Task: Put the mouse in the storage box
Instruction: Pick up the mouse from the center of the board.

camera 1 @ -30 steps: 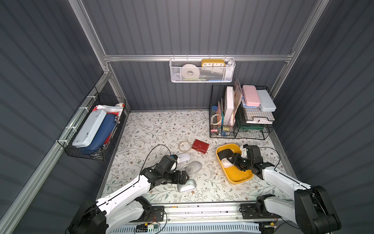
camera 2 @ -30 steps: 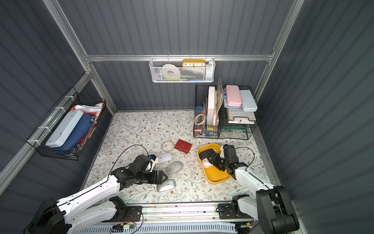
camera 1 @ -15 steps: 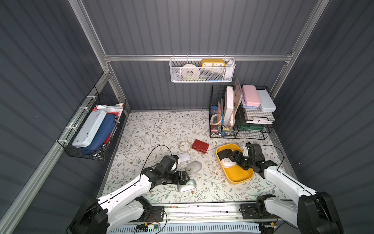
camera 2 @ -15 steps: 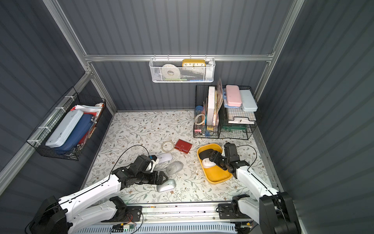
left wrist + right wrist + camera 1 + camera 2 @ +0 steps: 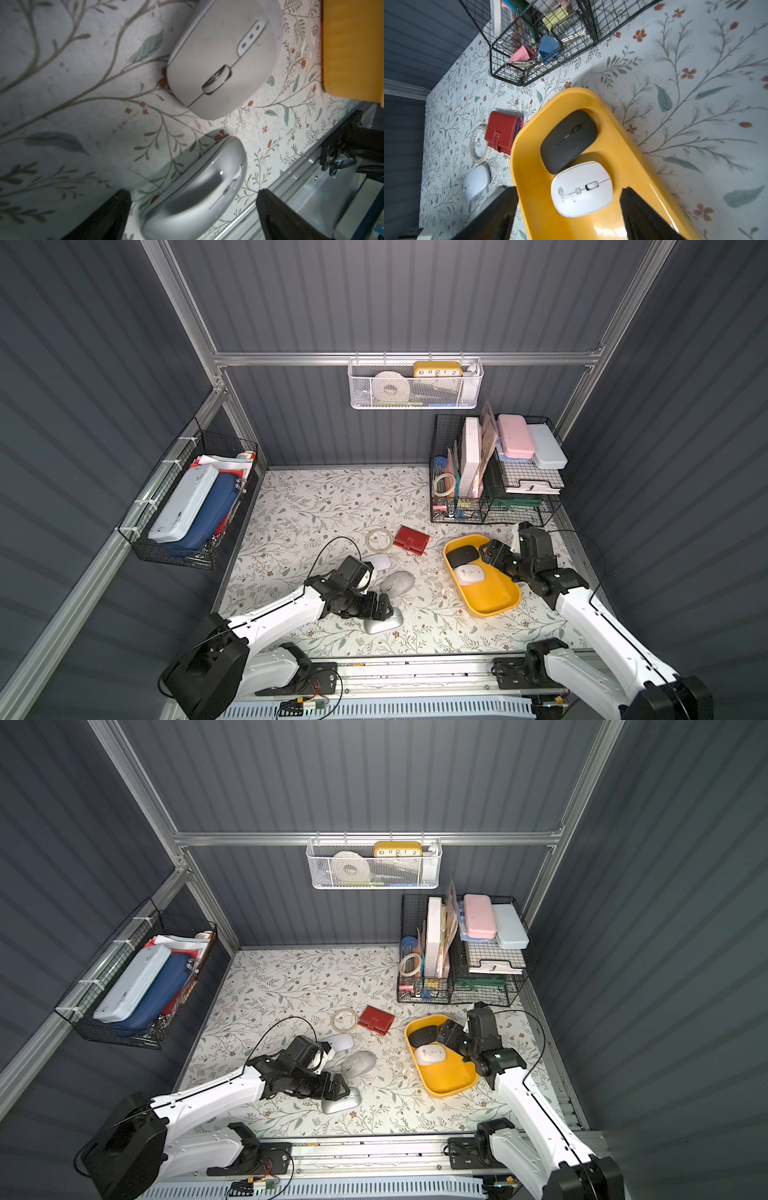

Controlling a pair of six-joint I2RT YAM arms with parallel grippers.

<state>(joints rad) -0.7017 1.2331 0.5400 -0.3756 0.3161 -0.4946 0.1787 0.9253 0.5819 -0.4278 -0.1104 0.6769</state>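
Observation:
The silver mouse is a long way from my right gripper. Next, my left gripper picks it up and passes it to my right gripper for the storage box.
The yellow storage box lies on the floral table at the right, also in the right wrist view. A black mouse and a white mouse rest inside it. My right gripper hovers over the box's far half, open, and the white mouse lies below it on the box's floor. A silver mouse sits near the front edge, and my left gripper stands open astride it without touching. A grey mouse and another white mouse lie just beyond.
A red wallet and a tape ring lie mid-table. A black wire organiser stands behind the box. A black wall basket hangs at the left, a white mesh basket on the back wall. The metal rail runs along the front.
My right gripper has opened and let go of the white mouse, which now lies in the storage box; the gripper has drawn back slightly. My left gripper has come down a little towards the silver mouse.

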